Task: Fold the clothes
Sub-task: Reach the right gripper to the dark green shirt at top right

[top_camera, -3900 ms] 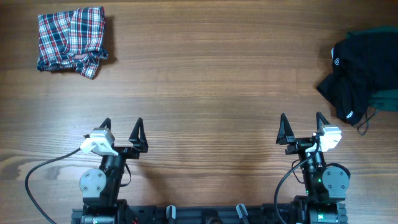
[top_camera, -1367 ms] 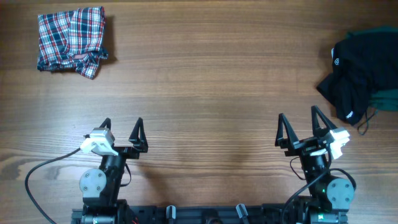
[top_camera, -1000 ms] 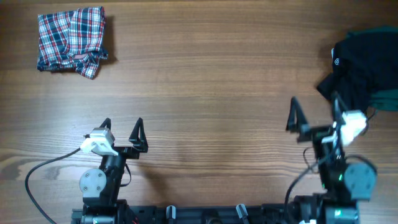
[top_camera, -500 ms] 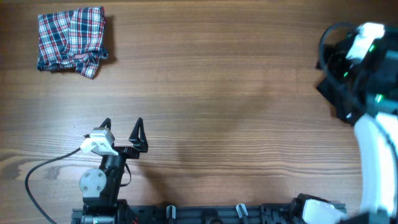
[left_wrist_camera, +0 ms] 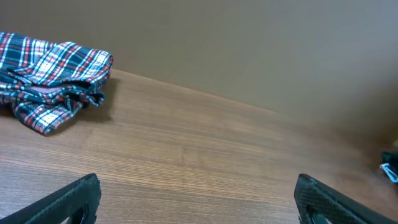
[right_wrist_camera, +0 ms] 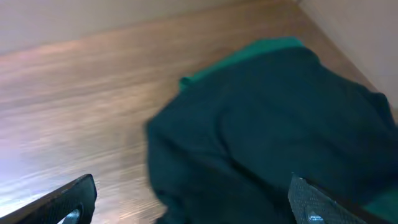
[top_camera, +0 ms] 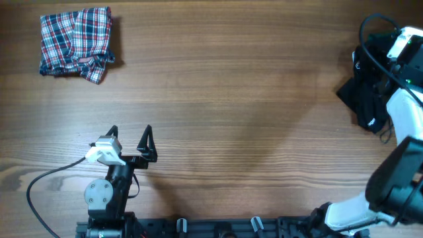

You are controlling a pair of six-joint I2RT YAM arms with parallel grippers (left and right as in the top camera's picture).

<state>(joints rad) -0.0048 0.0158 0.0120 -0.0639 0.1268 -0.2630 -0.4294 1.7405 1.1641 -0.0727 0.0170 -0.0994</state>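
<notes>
The green garment should stay behind when the robot lifts the black shirt away, because the white edge (left_wrist_camera: 388, 172) sticks out onto the wood.
A crumpled black shirt (top_camera: 369, 86) with small white logos lies at the table's far right. A green garment (right_wrist_camera: 249, 55) peeks out from under it at the back. The red-blue-white plaid garment (top_camera: 76, 41) lies bunched at the far left corner and also shows in the left wrist view (left_wrist_camera: 53, 74). My right arm (top_camera: 404, 99) reaches over the black pile. My right gripper (right_wrist_camera: 193, 200) hangs open just above the black cloth, holding nothing. My left gripper (top_camera: 129, 140) stands open near the front edge, nothing between its fingers (left_wrist_camera: 74, 199).
Bare wooden table (top_camera: 231, 99) stretches between the two piles. The arm bases and a cable (top_camera: 46, 178) sit along the front edge. A plain wall rises behind the table's far edge.
My right arm has swung from the front edge out to the far right, over the black pile. The left arm and the plaid garment have not moved.
</notes>
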